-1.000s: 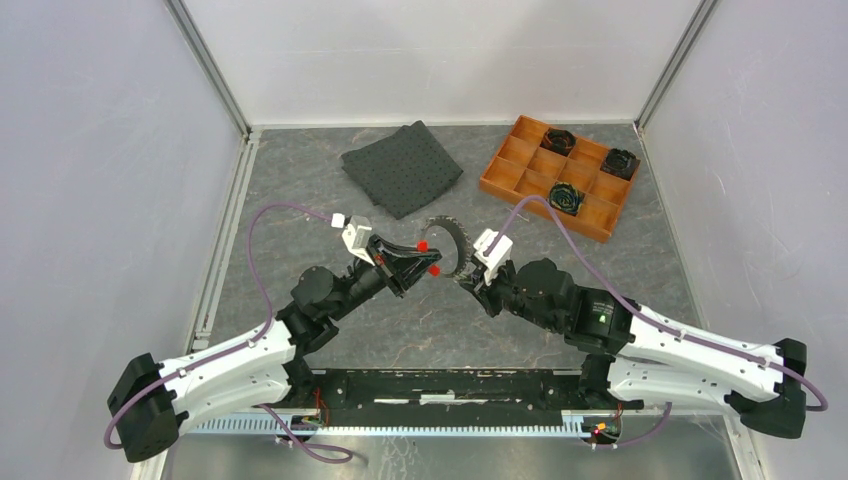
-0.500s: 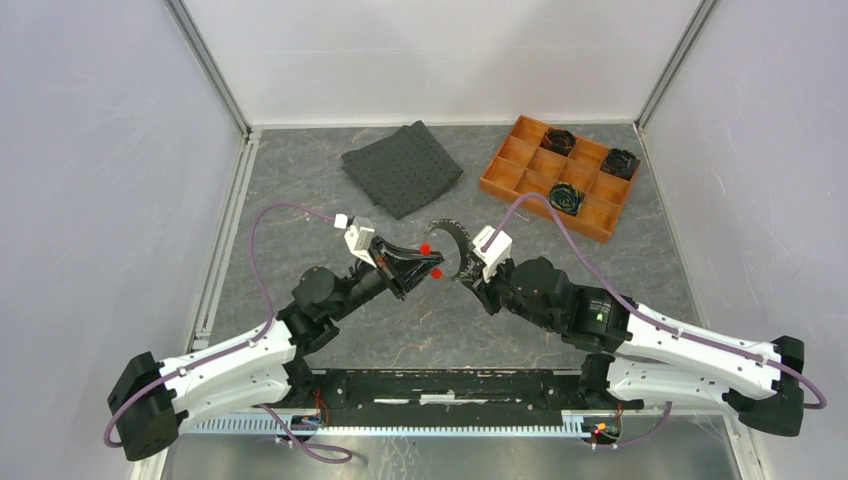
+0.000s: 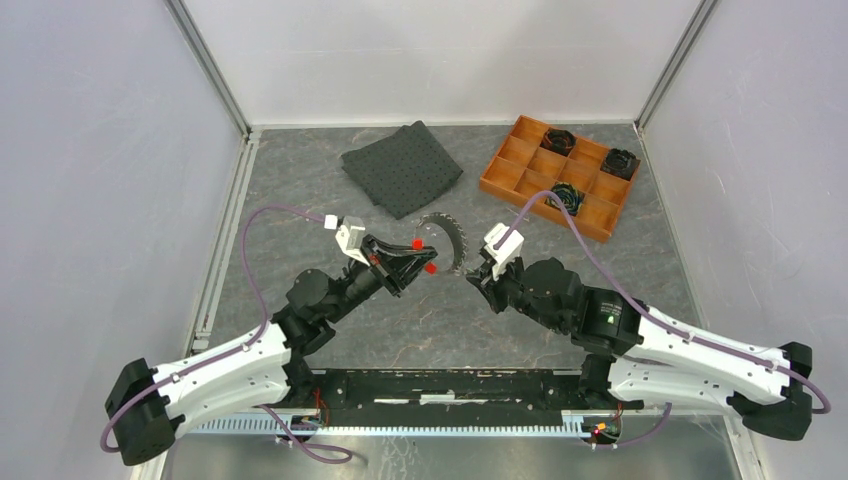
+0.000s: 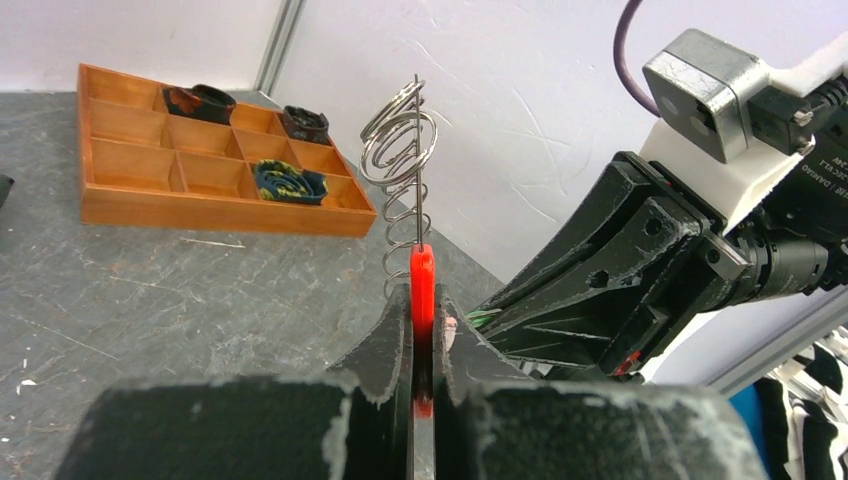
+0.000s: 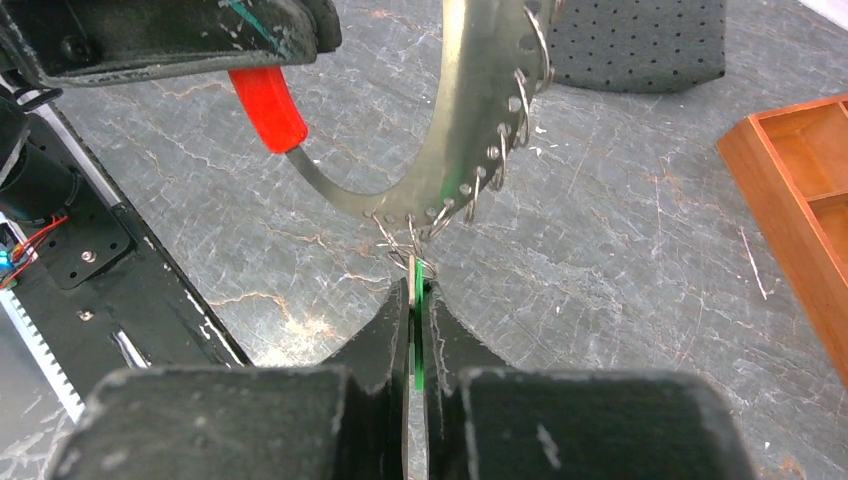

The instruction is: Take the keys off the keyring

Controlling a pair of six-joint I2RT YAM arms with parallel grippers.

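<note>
I should open my left gripper and take the wire loop at the green key (image 5: pixel 426 268) with it, because that gripper is holding the red handle (image 4: pixel 423 275) of the curved metal plate, away from the wire loop.
My left gripper (image 3: pixel 421 257) is shut on the red handle of the keyring, which stands edge-on between its fingers. My right gripper (image 3: pixel 475 275) is shut on the green key (image 5: pixel 414 295). Between them, held above the table, hangs the keyring (image 3: pixel 447 238), a grey metal arc carrying several small wire loops. In the right wrist view the keyring (image 5: pixel 470 130) curves up from its red handle in the left gripper, past the green key. In the left wrist view wire loops (image 4: pixel 400 150) rise above the red handle, with the right gripper (image 4: pixel 640 270) close on the right.
An orange wooden compartment tray (image 3: pixel 520 175) at the back right holds dark rolled-up pieces (image 3: pixel 558 138) of cloth. A dark folded cloth (image 3: pixel 402 167) lies at the back centre. Enclosure walls stand on three sides. The tray also shows in the left wrist view (image 4: pixel 130 205).
The two grippers have drawn slightly apart, the left to the left and the right to the right. The keyring between them has moved slightly to the left and still shows as an arc.
</note>
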